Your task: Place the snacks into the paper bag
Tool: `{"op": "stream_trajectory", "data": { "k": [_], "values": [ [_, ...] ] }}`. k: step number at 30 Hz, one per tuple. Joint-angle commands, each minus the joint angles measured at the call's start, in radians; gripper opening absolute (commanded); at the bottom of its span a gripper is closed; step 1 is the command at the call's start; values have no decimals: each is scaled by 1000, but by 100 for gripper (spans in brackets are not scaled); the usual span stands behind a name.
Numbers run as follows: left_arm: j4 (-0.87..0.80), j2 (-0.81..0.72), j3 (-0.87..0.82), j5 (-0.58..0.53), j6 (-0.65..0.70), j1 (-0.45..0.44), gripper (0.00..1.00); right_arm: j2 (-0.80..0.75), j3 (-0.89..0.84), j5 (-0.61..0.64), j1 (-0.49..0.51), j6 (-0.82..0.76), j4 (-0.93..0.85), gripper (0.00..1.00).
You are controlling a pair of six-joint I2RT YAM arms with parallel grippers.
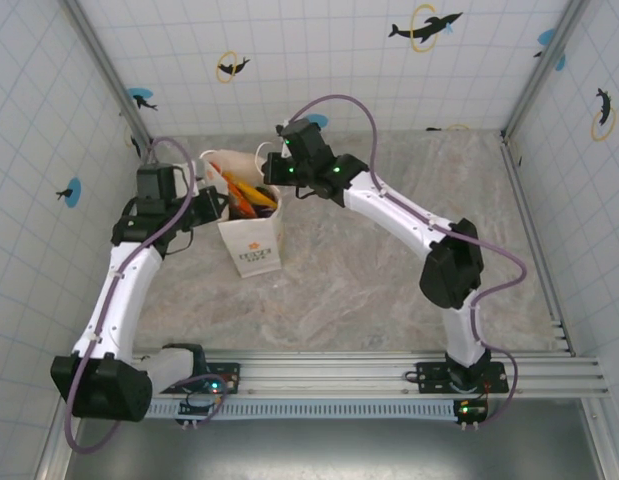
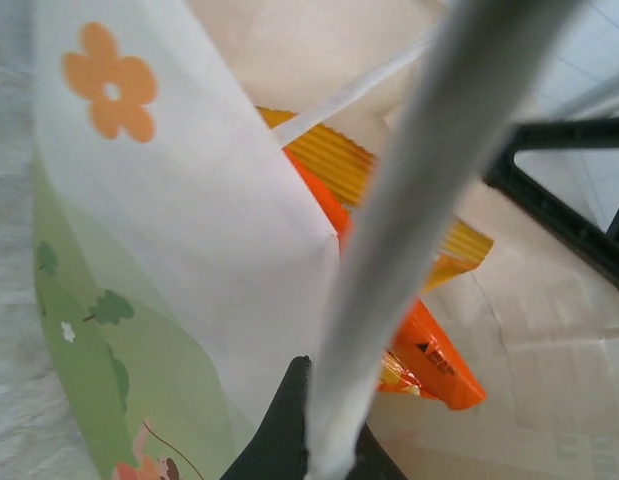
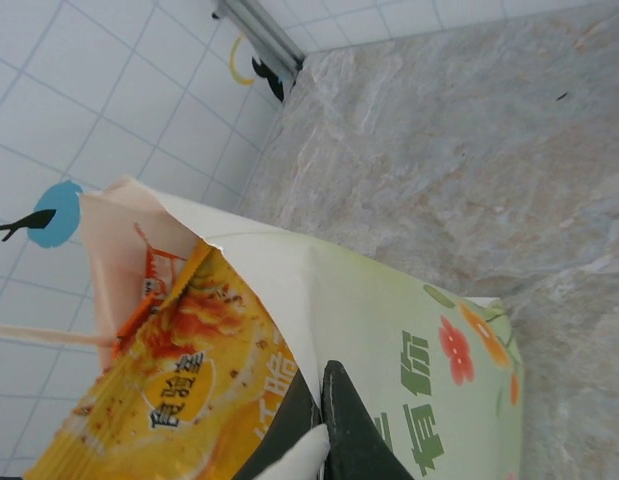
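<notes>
Next, my right gripper pulls the paper bag (image 1: 253, 243) to the table's middle (image 1: 314, 250) before my left gripper squares the bag's side, because the bag stands well away from there.
The white paper bag (image 1: 255, 246) stands upright left of the table's middle, with orange and yellow snacks (image 1: 249, 196) poking out of its open top. My left gripper (image 1: 217, 206) is at the bag's left rim. In the left wrist view that gripper (image 2: 329, 420) is shut on the bag's wall at the rim, with an orange packet (image 2: 434, 365) and a yellow packet (image 2: 334, 160) inside the bag. My right gripper (image 1: 277, 172) is at the bag's far right rim. Up close, this gripper (image 3: 324, 385) is shut on the bag's wall (image 3: 389, 300), beside a yellow-orange packet (image 3: 179, 390).
The marble tabletop (image 1: 389, 270) stretches out to the right of the bag. Tiled walls close in the left, back and right sides. A metal rail (image 1: 389, 375) runs along the near edge, carrying both arm bases.
</notes>
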Motion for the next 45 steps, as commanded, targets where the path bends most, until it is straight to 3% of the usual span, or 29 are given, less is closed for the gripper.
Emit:
{"op": "stream_trajectory", "data": {
  "k": [1, 6, 10, 16, 20, 24, 27, 29, 32, 36, 39, 45],
  "values": [
    [101, 14, 72, 63, -18, -88, 0, -170, -46, 29, 29, -27, 64, 0],
    [152, 30, 71, 51, -53, -185, 0, -334, -190, 155, 37, -62, 10, 1],
    [213, 54, 44, 45, -77, -256, 1, -481, -413, 233, 14, -47, 38, 2],
    [308, 139, -21, 61, -113, -379, 5, -592, -713, 159, -94, 33, 143, 2],
    [291, 143, 5, 0, -137, -385, 9, -592, -700, 146, -108, 17, 145, 2],
    [271, 109, 37, -43, -131, -384, 22, -570, -624, 132, -131, -21, 123, 4],
    [213, 96, 58, -92, -117, -384, 42, -541, -563, 98, -162, -44, 83, 19],
    [177, 80, 57, -147, -119, -385, 48, -532, -547, 91, -171, -51, 60, 29],
    [142, 44, 49, -182, -113, -384, 60, -544, -560, 80, -178, -53, 61, 36],
    [134, -19, 27, -198, -100, -384, 66, -574, -578, 56, -182, -63, 79, 49],
    [125, -67, -2, -225, -79, -384, 72, -617, -605, 55, -183, -70, 84, 51],
    [108, -168, -97, -198, -68, -384, 72, -714, -667, 58, -196, -99, 57, 53]
  ]
}}
